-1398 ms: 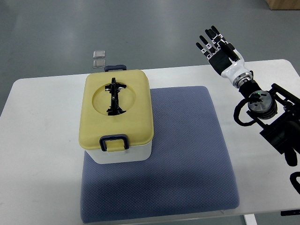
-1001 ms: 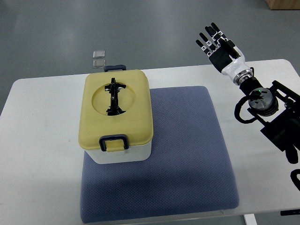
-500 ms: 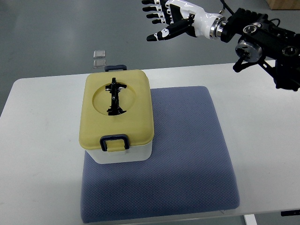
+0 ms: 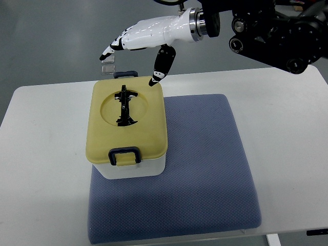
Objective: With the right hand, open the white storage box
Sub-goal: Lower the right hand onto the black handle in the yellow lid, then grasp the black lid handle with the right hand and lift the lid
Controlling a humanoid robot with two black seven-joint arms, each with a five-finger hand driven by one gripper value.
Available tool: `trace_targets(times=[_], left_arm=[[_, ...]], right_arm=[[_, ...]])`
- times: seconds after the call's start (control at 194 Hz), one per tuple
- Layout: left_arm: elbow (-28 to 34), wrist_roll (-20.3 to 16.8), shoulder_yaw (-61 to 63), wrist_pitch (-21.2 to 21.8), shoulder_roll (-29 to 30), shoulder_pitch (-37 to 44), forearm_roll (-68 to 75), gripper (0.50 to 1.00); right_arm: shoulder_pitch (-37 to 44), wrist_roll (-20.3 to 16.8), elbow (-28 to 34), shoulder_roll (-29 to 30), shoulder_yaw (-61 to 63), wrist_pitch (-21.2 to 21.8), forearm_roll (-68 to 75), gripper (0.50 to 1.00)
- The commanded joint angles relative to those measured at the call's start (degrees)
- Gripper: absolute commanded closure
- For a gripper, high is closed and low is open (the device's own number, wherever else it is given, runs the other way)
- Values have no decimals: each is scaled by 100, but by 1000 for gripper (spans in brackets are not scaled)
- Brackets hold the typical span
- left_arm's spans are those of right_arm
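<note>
The yellow lid (image 4: 150,134) will come off in one piece, latches and all, when the robot lifts the black handle, because dark blue latches (image 4: 124,155) sit at opposite ends.
The white storage box (image 4: 134,166) stands on the left part of a blue mat (image 4: 205,169). Its yellow lid (image 4: 146,125) is closed, with a black folding handle (image 4: 124,107) lying in a round recess. One dark blue latch (image 4: 125,155) is at the near side and another (image 4: 126,74) at the far side. My right hand (image 4: 132,54) reaches in from the upper right above the box's far edge. Its fingers are spread and hold nothing, with the thumb tip (image 4: 154,80) pointing down at the lid's far right corner.
The mat lies on a white table (image 4: 46,164). Two small clear squares (image 4: 108,64) lie on the grey floor beyond the table's far edge. The black arm housing (image 4: 271,33) fills the upper right corner.
My right arm has swung from the table's far right to the left. The hand now hangs over the far edge of the box. The box has not moved.
</note>
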Motion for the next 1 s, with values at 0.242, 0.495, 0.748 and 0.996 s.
trace_targets(times=[0.242, 0.495, 0.748, 0.996], left_arm=[[6, 9, -5, 1, 0, 0, 1, 500], [6, 0, 4, 1, 0, 0, 1, 500], [6, 0, -5, 1, 0, 0, 1, 500], [15, 0, -5, 1, 0, 0, -8, 500]], right_arm=[[-39, 244, -9, 236, -543, -950, -772, 564], [-215, 209, -141, 429, -552, -1222, -772, 572], [-373, 201, -264, 614, -561, -1301, -781, 617], [-444, 201, -308, 728, -569, -1380, -825, 826]])
